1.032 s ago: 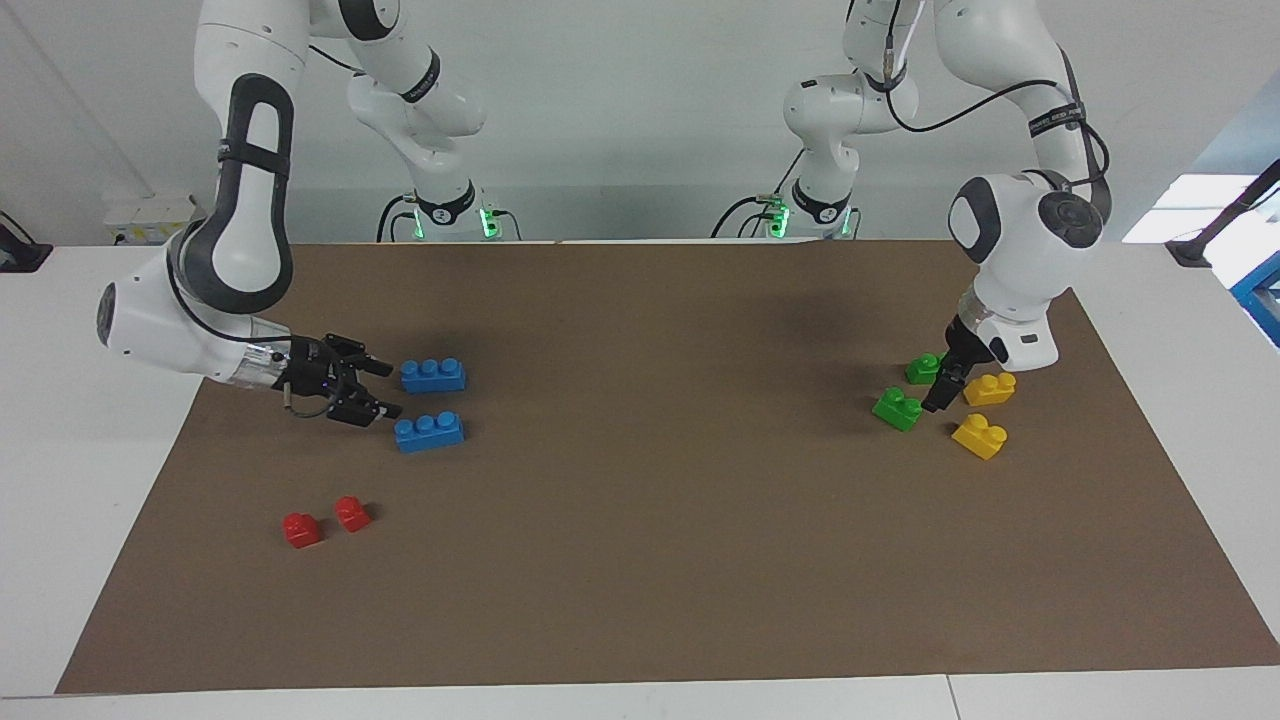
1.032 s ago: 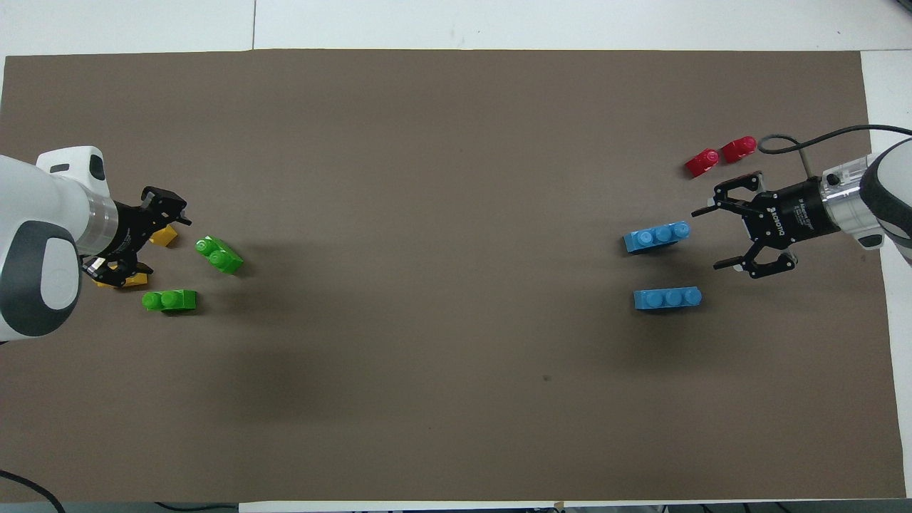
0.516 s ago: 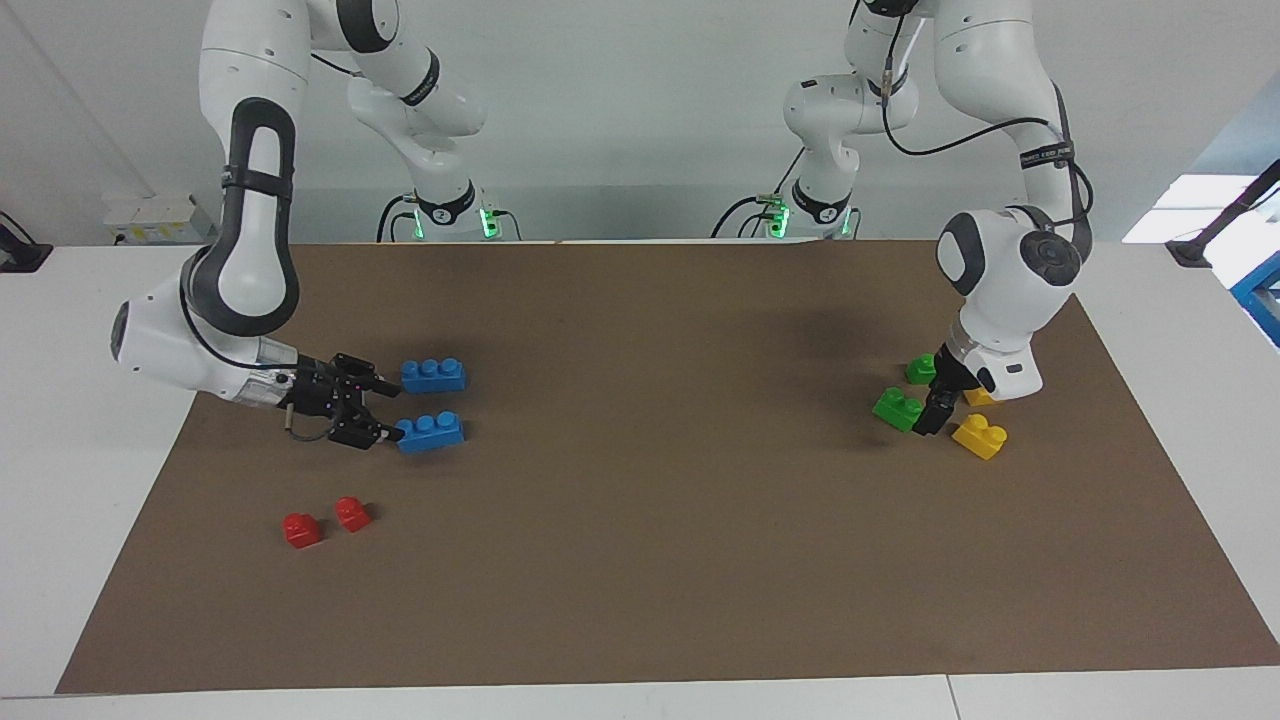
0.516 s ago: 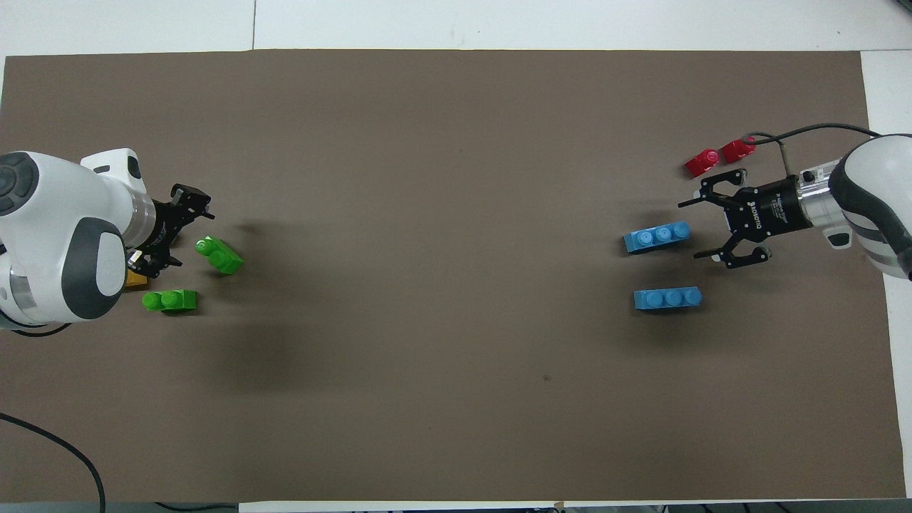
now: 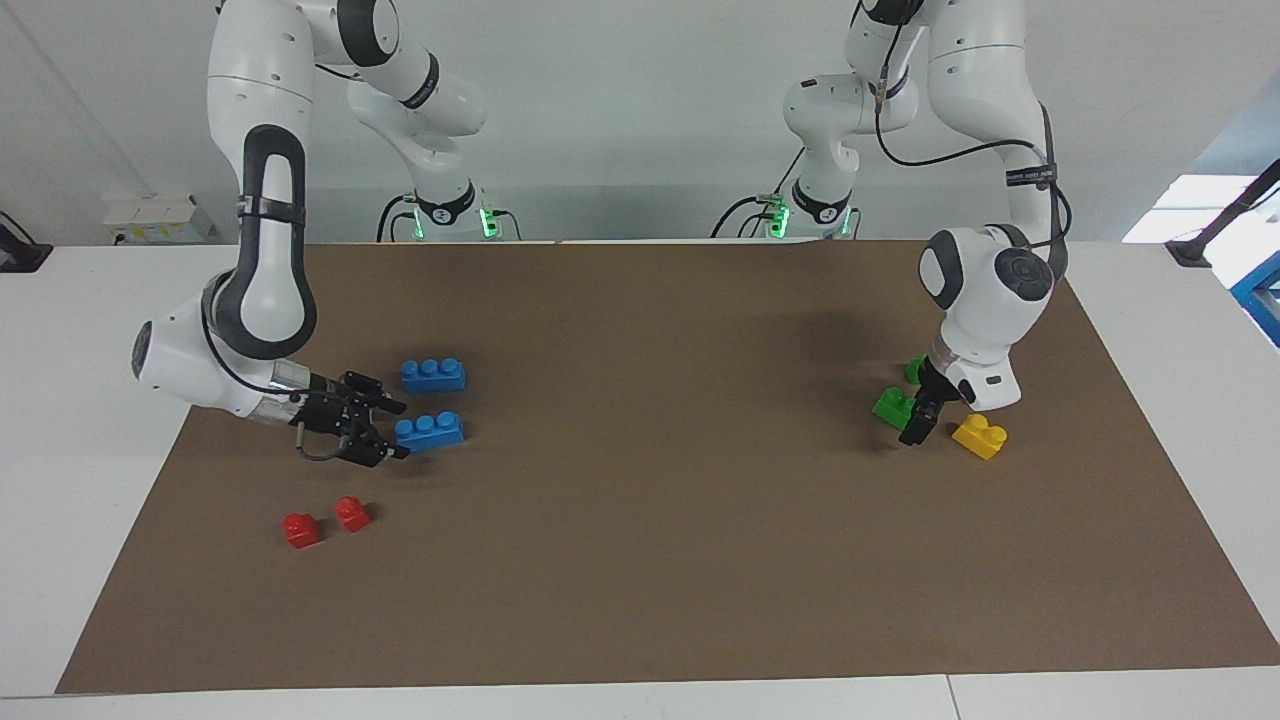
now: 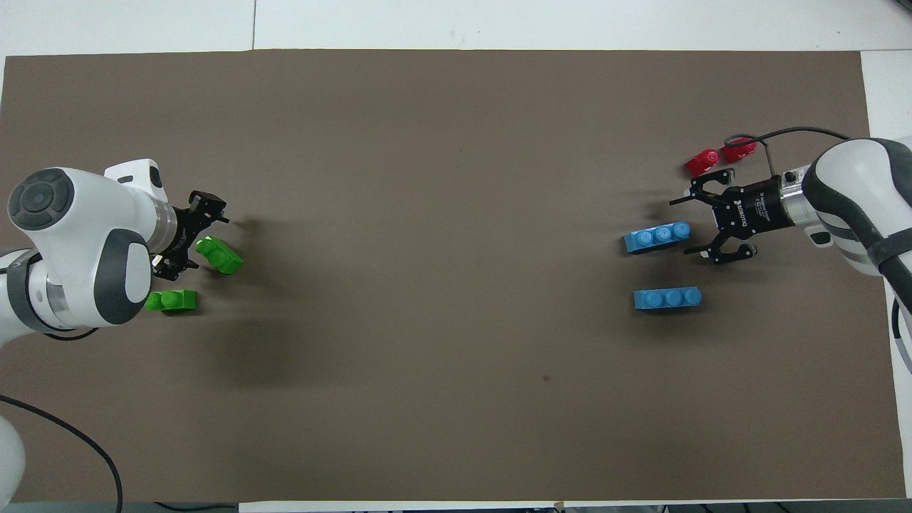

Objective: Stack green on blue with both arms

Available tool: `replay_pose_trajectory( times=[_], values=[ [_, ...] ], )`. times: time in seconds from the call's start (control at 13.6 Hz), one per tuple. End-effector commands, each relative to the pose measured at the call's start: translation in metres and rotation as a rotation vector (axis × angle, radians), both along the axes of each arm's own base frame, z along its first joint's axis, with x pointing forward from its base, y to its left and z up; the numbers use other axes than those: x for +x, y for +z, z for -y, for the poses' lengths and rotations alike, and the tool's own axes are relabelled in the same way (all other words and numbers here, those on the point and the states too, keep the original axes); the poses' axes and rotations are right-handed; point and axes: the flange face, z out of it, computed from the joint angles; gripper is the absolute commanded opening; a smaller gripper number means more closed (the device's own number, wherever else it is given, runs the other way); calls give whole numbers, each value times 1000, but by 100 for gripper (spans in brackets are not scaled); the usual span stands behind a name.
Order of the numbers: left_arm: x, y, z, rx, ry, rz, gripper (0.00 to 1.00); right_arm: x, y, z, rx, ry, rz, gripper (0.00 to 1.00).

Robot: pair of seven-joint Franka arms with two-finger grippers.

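The farther green brick (image 6: 219, 255) is shorter than the farther blue brick (image 6: 656, 236), so I expect it to leave an end stud showing when I stack it.
Two blue three-stud bricks lie toward the right arm's end of the table: one farther from the robots (image 5: 432, 430) (image 6: 657, 236) and one nearer (image 5: 433, 374) (image 6: 667, 298). My right gripper (image 5: 393, 430) (image 6: 685, 228) is open and low, its fingertips on either side of the end of the farther blue brick. Two green two-stud bricks lie toward the left arm's end: one farther (image 5: 895, 406) (image 6: 221, 256) and one nearer (image 5: 914, 368) (image 6: 172, 301). My left gripper (image 5: 916, 412) (image 6: 197, 239) is open and low at the farther green brick, with the brick's end between its fingers.
Two red one-stud bricks (image 5: 301, 529) (image 5: 351, 513) lie farther from the robots than the blue bricks and also show in the overhead view (image 6: 702, 162). A yellow brick (image 5: 980, 436) lies beside the left gripper. A brown mat (image 5: 650, 480) covers the table.
My right gripper has moved down and in to the end of the farther blue brick. My left gripper has moved from between the yellow bricks over to the farther green brick.
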Motion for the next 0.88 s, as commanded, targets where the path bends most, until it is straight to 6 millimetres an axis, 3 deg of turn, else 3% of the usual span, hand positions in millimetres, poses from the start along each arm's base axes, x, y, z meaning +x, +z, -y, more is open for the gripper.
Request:
replay_pose_trajectory(
  times=[0.0,0.15,0.29,0.37,0.44,0.52,0.81],
  values=[
    [-2,-3,1,-1,14,8,98,5,-11,2,0,-16,26,94],
    [-2,-3,0,0,5,8,95,7,-11,1,-5,-19,33,94],
    [-6,-6,0,1,3,2,81,7,-11,0,-3,-18,35,94],
    [-9,-10,0,1,5,-3,67,7,-12,0,-3,-18,33,94],
    [-10,-10,0,1,0,-3,22,7,-11,-1,-5,-17,35,94],
    [-10,-10,0,1,-3,-3,0,7,-13,-7,-9,-11,36,94],
    [-5,-5,-3,1,4,7,0,6,-14,-6,-7,0,43,88]
  ],
)
